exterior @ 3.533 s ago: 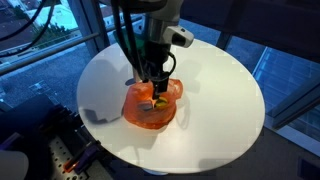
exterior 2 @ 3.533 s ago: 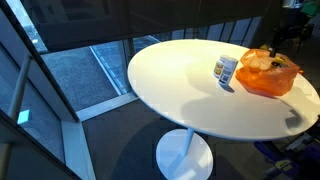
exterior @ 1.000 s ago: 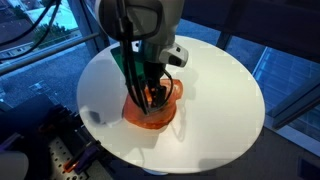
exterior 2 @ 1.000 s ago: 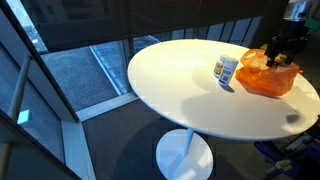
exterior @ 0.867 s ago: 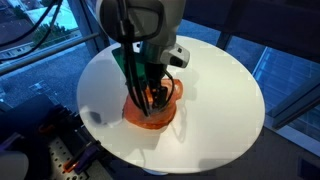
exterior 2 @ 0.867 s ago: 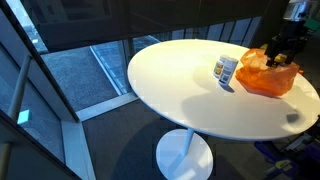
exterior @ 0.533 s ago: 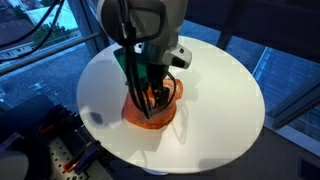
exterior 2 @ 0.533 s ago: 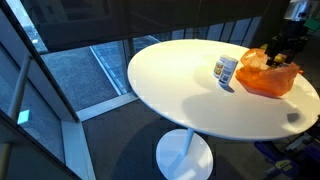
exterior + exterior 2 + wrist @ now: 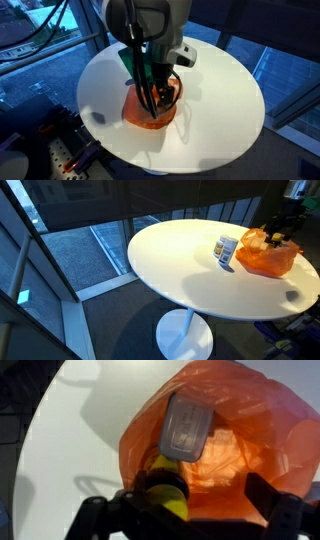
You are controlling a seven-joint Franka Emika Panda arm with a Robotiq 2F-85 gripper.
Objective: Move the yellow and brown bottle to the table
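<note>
My gripper has the bottle's yellow cap (image 9: 171, 502) facing up towards it, so the yellow and brown bottle (image 9: 164, 478) will hang upright with its base down when I lift it out.
In the wrist view the yellow and brown bottle (image 9: 166, 488) lies in the orange translucent plastic bag (image 9: 250, 400), its yellow cap towards the camera. My gripper (image 9: 203, 500) is open and low inside the bag. The bottle sits just inside the left finger (image 9: 137, 502), and the right finger (image 9: 266, 494) is far from it. A grey rectangular box lies beyond it in the bag. In both exterior views the gripper (image 9: 155, 96) (image 9: 277, 235) reaches down into the bag (image 9: 135, 112) (image 9: 262, 262) on the round white table (image 9: 220, 90) (image 9: 180, 270).
A pale bottle (image 9: 226, 249) stands upright on the table just beside the bag. The arm (image 9: 148, 30) rises over the bag and hides its far side. Glass walls and dark floor surround the table; its edge is close behind the bag in an exterior view (image 9: 300, 280).
The gripper has sunk lower into the bag and the arm has shifted slightly. The bottles and the bag have not visibly moved.
</note>
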